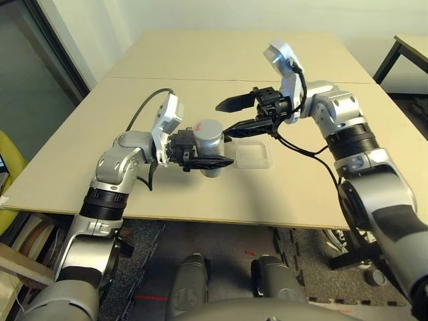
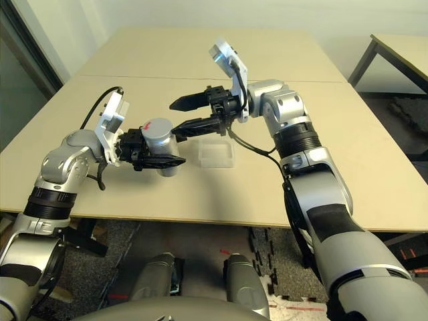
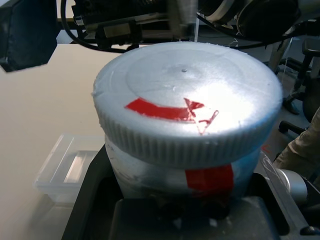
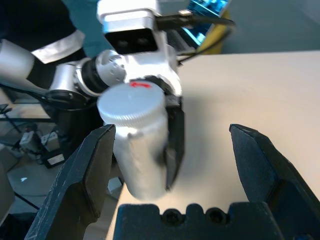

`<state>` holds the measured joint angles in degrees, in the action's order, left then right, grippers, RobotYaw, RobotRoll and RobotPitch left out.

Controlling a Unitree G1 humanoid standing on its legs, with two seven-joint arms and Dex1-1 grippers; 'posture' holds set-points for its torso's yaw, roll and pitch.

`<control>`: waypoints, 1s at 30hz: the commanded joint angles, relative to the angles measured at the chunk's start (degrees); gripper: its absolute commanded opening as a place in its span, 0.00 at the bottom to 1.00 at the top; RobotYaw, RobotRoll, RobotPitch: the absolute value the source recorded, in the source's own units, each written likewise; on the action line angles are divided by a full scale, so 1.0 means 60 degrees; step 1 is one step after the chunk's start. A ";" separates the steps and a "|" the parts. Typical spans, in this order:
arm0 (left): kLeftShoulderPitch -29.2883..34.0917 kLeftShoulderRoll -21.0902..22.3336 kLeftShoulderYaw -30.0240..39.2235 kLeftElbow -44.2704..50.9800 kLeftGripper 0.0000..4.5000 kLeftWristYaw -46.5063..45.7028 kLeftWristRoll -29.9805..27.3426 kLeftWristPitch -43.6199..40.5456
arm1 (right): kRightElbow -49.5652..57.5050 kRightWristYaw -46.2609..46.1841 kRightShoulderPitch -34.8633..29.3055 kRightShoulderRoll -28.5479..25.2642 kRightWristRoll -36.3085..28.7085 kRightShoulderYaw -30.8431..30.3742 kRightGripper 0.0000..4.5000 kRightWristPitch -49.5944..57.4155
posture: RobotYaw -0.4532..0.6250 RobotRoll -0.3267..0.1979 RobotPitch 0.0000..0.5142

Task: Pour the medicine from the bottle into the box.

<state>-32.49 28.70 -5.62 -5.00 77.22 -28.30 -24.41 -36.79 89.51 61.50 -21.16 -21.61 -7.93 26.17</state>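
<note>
The bottle's cap is ahead of a finger of my right gripper. Next, I center the open fingers around the ribbed rim and take the cap off before I pour.
My left gripper is shut on the bottle, a grey-white cylinder with a red band, and holds it roughly upright well above the table. Its ribbed grey cap, marked in red, sits on the bottle's top. The box, a clear shallow tray, lies on the table just right of the bottle. My right gripper is open with nothing between its fingers; it hangs above the gap between bottle and box and points toward the cap. In the right wrist view the bottle stands ahead of the left finger.
The tan table reaches far back, with a seam across it behind the arms. A black cable loops down from my right wrist near the box. A second table stands at the far right.
</note>
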 commanded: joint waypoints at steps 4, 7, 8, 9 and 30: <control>0.0059 0.0067 -0.0003 0.0190 0.61 0.0032 -0.0086 0.0021 | -0.0292 -0.0045 0.0014 -0.0440 0.0141 0.0255 1.00 -0.0175 | 0.42 0.62 0.00; 0.0021 0.0088 0.0023 0.0103 0.61 0.0051 -0.0069 0.0054 | 0.0118 -0.0082 -0.0104 -0.0614 0.0020 0.0308 1.00 0.0136 | 0.42 0.62 0.00; 0.0005 0.0098 0.0035 0.0058 0.61 0.0064 -0.0062 0.0070 | 0.0363 -0.0131 -0.0149 -0.0652 -0.0102 0.0371 1.00 0.0337 | 0.42 0.62 0.00; -0.0009 0.0107 0.0040 0.0013 0.61 0.0080 -0.0051 0.0090 | 0.0603 -0.0194 -0.0184 -0.0665 -0.0230 0.0451 1.00 0.0563 | 0.41 0.62 0.00; -0.0289 0.0045 -0.0047 -0.0436 0.61 0.0199 0.0035 0.0345 | 0.3258 -0.1381 -0.0829 0.0518 -0.0830 -0.0240 1.00 0.1371 | 0.41 0.62 0.00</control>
<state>-33.40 28.97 -5.61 -7.66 78.15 -28.25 -22.70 -17.15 81.69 56.63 -18.31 -27.07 -8.51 35.31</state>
